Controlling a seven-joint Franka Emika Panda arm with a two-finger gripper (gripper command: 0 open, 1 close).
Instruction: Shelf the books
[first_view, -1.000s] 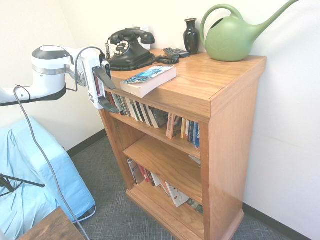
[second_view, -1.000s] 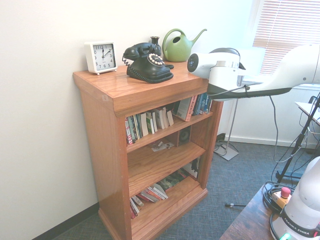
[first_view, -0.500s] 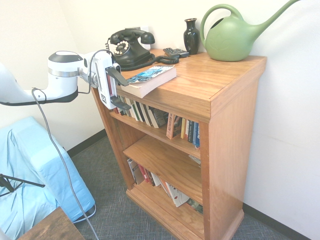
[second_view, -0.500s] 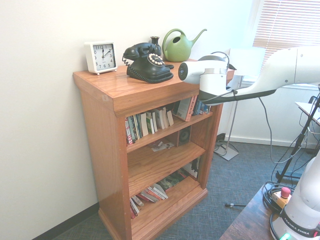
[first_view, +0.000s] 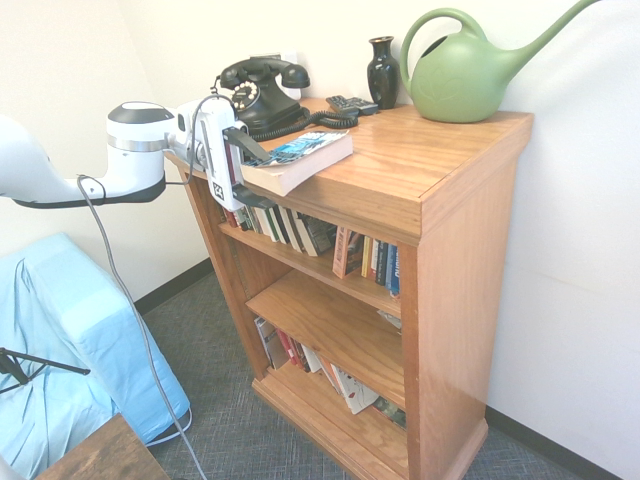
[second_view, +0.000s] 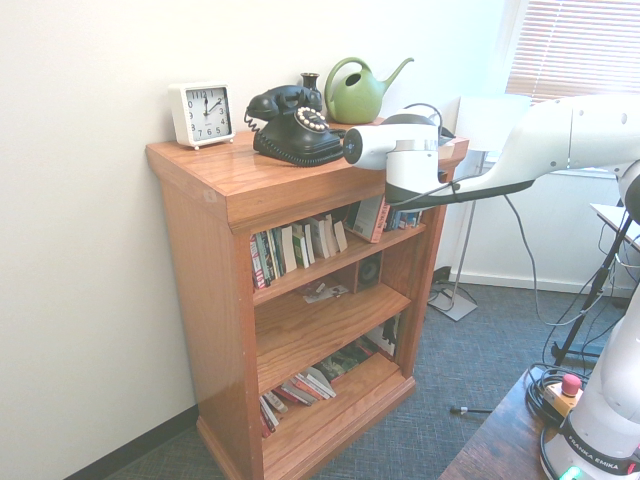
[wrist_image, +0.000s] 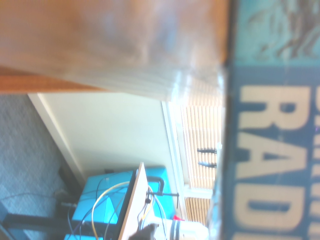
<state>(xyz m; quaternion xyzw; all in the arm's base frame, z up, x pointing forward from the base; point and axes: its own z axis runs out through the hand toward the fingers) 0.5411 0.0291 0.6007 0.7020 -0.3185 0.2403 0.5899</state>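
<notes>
The book (first_view: 305, 161) has its white-lettered spine (wrist_image: 272, 155) toward my gripper, so it will stay closed rather than fan open when I bring it down to the shelf.
The book (first_view: 302, 156), a thick paperback with a blue-teal cover and cream page edges, lies flat on the top of the wooden bookcase (first_view: 420, 165). Its near end hangs over the front edge. My gripper (first_view: 265, 180) is open and turned sideways, one finger above that overhanging end and one below it. Whether either finger touches the book does not show. In the wrist view the cover (wrist_image: 270, 145) fills one side with large white letters. In the second exterior view my wrist hides both the book and the fingers.
A black rotary phone (first_view: 258, 95), a black vase (first_view: 382, 70), a green watering can (first_view: 465, 75) and a white clock (second_view: 201, 114) share the bookcase top. Rows of upright books (first_view: 300, 228) fill the upper shelf. A blue-covered object (first_view: 60, 350) stands beside the bookcase.
My arm has moved in toward the bookcase and slightly down, bringing the open fingers from short of the corner to either side of the book's overhanging end. The book has not moved.
</notes>
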